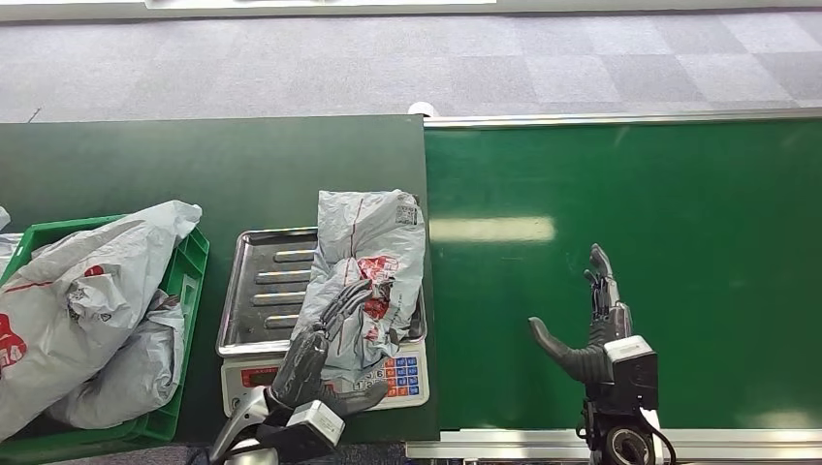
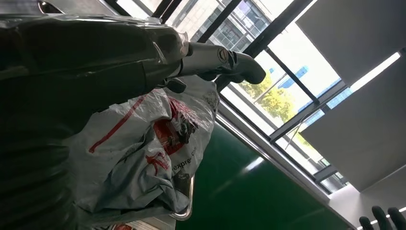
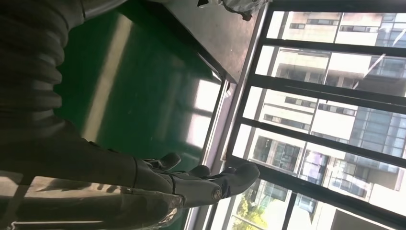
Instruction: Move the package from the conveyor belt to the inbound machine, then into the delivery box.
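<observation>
I expect the package to stretch out long, its far end trailing, when I lift it, since the plastic is loose and wrinkled at the package's near end.
A grey plastic package with red print lies on the steel tray of the weighing scale, the inbound machine. My left hand reaches over its near end. The fingers lie stretched on top of the package and the thumb is spread apart over the scale's keypad. In the left wrist view the package bulges beside the left hand, by the tray rim. My right hand hovers open over the green conveyor belt, holding nothing, fingers straight.
A green crate at the left holds several grey bags. Scale and crate stand on a dark green table that meets the belt at a seam. Grey carpet lies beyond the belt's metal rail.
</observation>
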